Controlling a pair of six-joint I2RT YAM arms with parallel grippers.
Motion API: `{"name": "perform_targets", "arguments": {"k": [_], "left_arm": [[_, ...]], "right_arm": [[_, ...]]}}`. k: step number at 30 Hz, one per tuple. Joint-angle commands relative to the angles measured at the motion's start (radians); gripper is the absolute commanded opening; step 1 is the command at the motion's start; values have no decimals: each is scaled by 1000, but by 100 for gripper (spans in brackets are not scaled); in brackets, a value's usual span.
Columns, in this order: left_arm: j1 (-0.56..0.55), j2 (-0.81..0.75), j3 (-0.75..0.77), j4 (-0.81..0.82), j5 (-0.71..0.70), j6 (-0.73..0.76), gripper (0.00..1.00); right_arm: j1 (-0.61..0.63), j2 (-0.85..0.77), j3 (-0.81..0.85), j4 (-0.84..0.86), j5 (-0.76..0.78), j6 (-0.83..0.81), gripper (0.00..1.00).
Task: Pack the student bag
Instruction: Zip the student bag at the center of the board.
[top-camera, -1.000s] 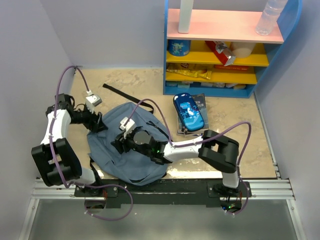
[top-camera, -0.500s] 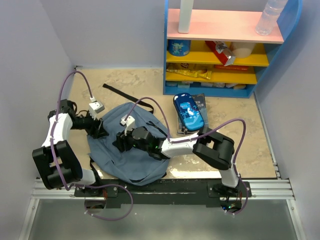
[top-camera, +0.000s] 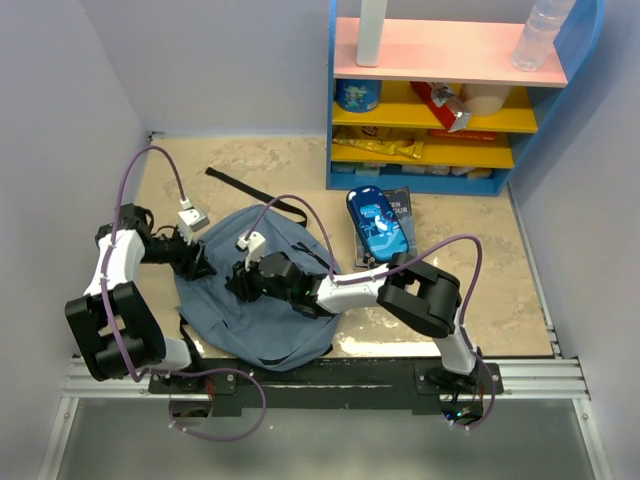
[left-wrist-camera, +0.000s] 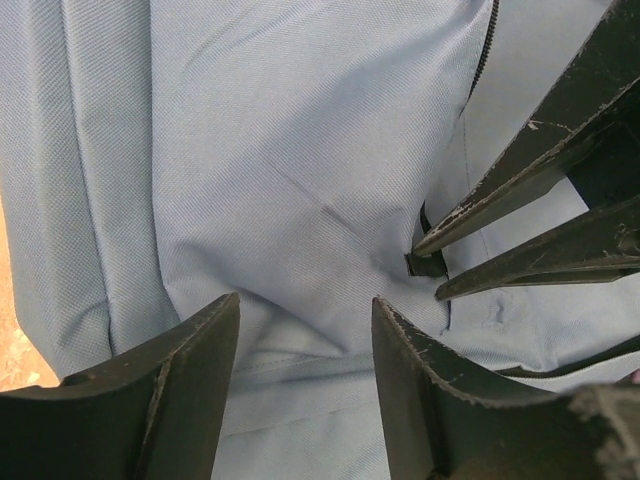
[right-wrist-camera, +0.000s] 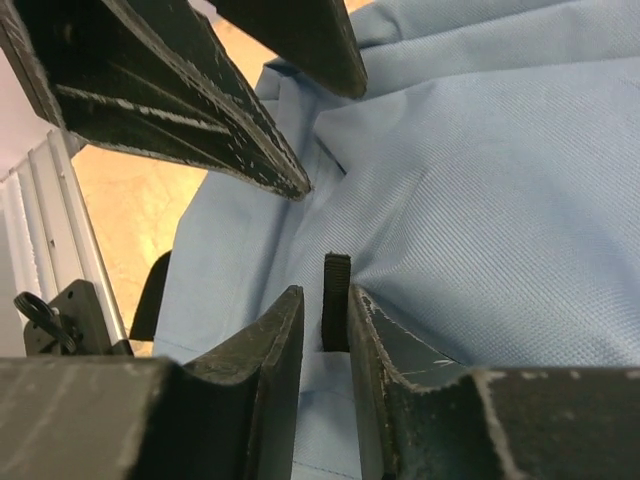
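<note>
My right gripper needs to reach farther over the tab's base (right-wrist-camera: 335, 343) and close tightly before it pulls the zipper, because the black tab (right-wrist-camera: 337, 295) sits too shallow between the ends of its open fingers.
The student bag (top-camera: 262, 318) is slate-blue and lies flat on the table in front of the arm bases. My left gripper (top-camera: 197, 264) is at its left edge. In the left wrist view the left gripper (left-wrist-camera: 305, 335) stands open, its fingers (left-wrist-camera: 190, 385) pressed down on the fabric with a raised fold between them. My right gripper (top-camera: 240, 281) rests on top of the bag close by. In the right wrist view the right gripper (right-wrist-camera: 328, 335) has closed in on a small black tab (right-wrist-camera: 337, 300) of the bag. That tab (left-wrist-camera: 427, 263) also shows in the left wrist view.
A blue shelf unit (top-camera: 345, 110) with yellow and pink boards stands at the back right, with a bottle (top-camera: 540, 35) on top. A blue pencil case (top-camera: 378, 222) lies on a dark booklet (top-camera: 402, 205) to the right of the bag. A black strap (top-camera: 245, 187) trails behind the bag.
My right gripper lowered at the bag and narrowed around the black tab. My left gripper's jaws came closer together at the bag's left edge.
</note>
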Motion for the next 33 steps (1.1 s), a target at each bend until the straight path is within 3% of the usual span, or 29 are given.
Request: {"name": "perform_targets", "arguments": {"k": [1,10,13,15,16,19,22,27,33], "left_arm": [[11,-33,-16,-22,33,61,58],[13,-45,-48,-8,9,71,55],[17,-45,-50,-10,10,76,54],[22,-42,-48,-7,12,74,53],[25,-44,-50,-2,12,74,51],[36,-41,-53,28,7,55,44],[48,-35,-54,56,-1,25,36],[54,-36,-57,64,-2,16,34],[54,-35,-56,62,-4,18,33]], "right_arm": [[-4,13,65,-8,9,9,27],[-2,22,109,-93,93,-14,5],[-2,11,85,-88,116,-22,4],[-1,5,63,-80,110,-40,8],[2,2,54,-59,104,-48,24],[7,-12,30,-44,112,-74,47],[13,-17,28,-45,113,-94,49],[13,-9,59,-80,127,-109,46],[15,14,118,-131,145,-120,32]]}}
